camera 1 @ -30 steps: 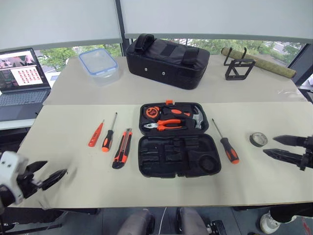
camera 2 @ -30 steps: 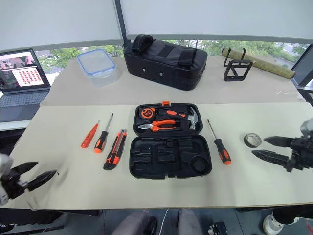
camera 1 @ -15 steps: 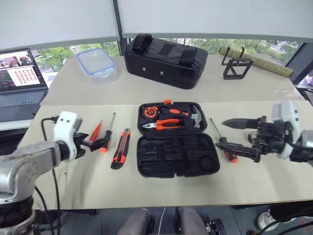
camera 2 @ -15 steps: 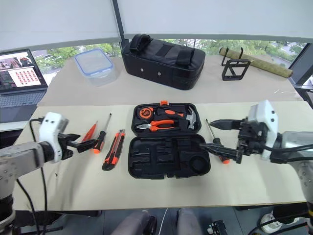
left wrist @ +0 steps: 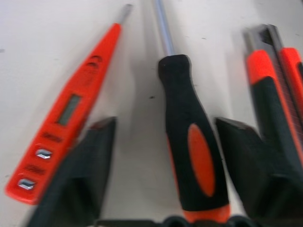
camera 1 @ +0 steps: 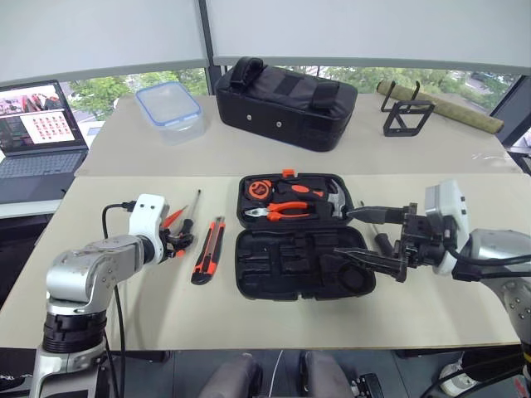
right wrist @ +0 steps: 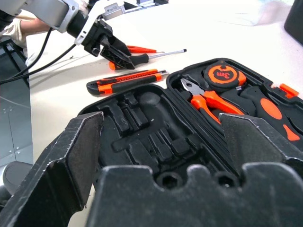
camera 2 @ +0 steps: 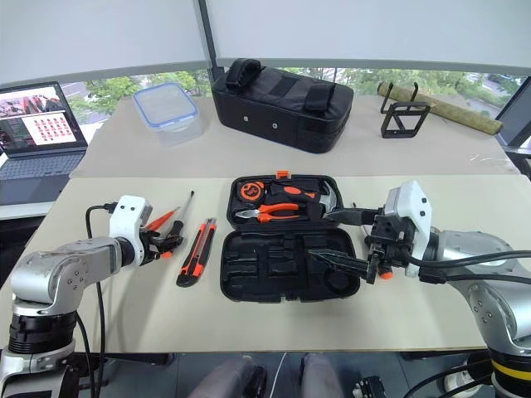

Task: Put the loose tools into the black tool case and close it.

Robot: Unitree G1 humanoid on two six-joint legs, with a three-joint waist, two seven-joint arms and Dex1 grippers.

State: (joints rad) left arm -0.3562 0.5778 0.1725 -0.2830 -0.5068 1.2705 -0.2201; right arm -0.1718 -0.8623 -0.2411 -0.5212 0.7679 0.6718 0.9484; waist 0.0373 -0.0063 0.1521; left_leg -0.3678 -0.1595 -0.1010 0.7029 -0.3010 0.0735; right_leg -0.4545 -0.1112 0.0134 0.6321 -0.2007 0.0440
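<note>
I expect the black-and-orange screwdriver [camera 1: 187, 226] to settle lengthwise in a long channel [camera 1: 286, 236] when I lower it, since raised blocks leave that channel beside the case's hinge.
The black tool case [camera 1: 274, 267] lies open mid-table; its far half holds pliers, a hammer and a tape measure, and its near half has empty slots. Left of it lie a small all-orange screwdriver [left wrist: 66, 113], a black-and-orange screwdriver [left wrist: 189, 142] and an orange-black utility knife [camera 1: 207, 250]. My left gripper [camera 1: 178, 240] is down at the table, open, one finger on each side of the black-and-orange handle with gaps showing. My right gripper [camera 1: 342, 232] hovers wide open over the case's right side. Another black-and-orange screwdriver [camera 1: 383, 242] lies right of the case, partly behind that gripper.
A large black fabric bag [camera 1: 286, 101] sits at the back, with a clear plastic container [camera 1: 170, 108] and a laptop [camera 1: 37, 128] to its left. A black wire stand [camera 1: 406, 116] and a rolled mat [camera 1: 444, 104] are at the back right.
My left gripper has moved right across the table to the screwdrivers and its fingers have narrowed around the black-and-orange handle. My right gripper has swung left from the table's right side to over the case.
</note>
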